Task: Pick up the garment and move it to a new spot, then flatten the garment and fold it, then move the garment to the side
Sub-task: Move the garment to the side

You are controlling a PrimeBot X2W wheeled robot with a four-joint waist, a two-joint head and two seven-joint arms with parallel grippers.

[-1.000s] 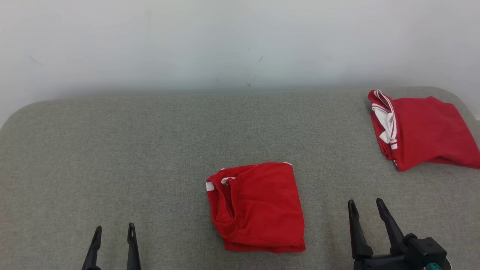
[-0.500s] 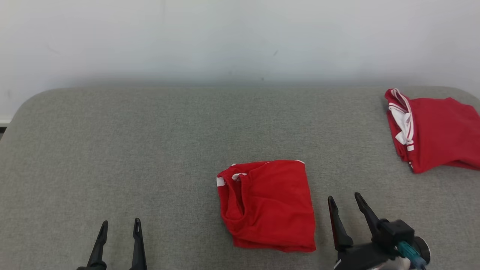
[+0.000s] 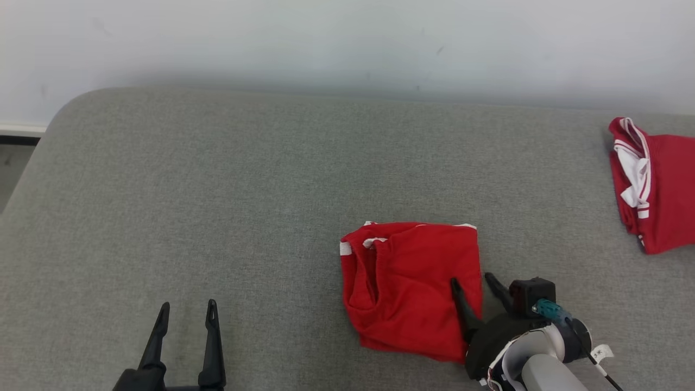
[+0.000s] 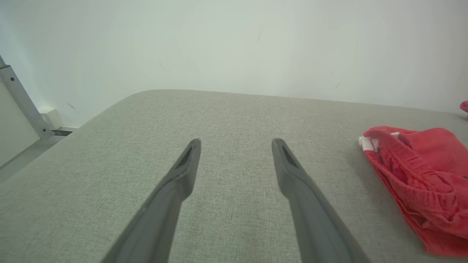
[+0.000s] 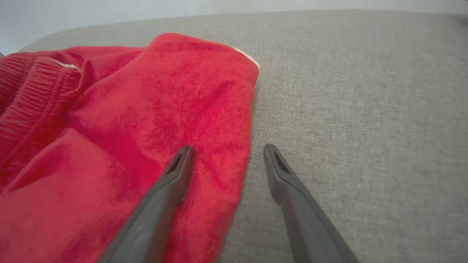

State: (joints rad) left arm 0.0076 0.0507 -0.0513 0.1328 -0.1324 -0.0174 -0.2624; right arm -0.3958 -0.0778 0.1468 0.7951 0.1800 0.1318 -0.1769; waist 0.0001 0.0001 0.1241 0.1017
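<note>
I can see that the garment's edge [image 3: 417, 293] at my right gripper [image 3: 478, 280] is a rounded fold, so I expect it to keep its folded shape when I carry it.
The garment [image 3: 404, 282] is a folded red piece with white trim, lying right of the middle of the grey padded surface [image 3: 217, 190]. My right gripper [image 3: 471, 278] is open at its right edge. In the right wrist view the right gripper [image 5: 227, 147] straddles that edge, with one finger over the red garment [image 5: 146, 120] and the other over bare grey cloth. My left gripper [image 3: 188, 304] is open at the lower left with nothing between its fingers. In the left wrist view the left gripper [image 4: 237, 140] points across the bare surface, and the garment [image 4: 420, 175] lies to its right.
A second red garment with white trim [image 3: 659, 190] lies at the far right edge. A pale wall [image 3: 347, 43] stands behind the surface. The surface's rounded left corner drops to the floor [image 3: 11, 163], where a metal post [image 4: 22, 106] stands.
The camera has shifted, so the whole picture has slid. Relative to the garment, my right gripper has moved left from beside it to over its right edge. Both grippers stay open.
</note>
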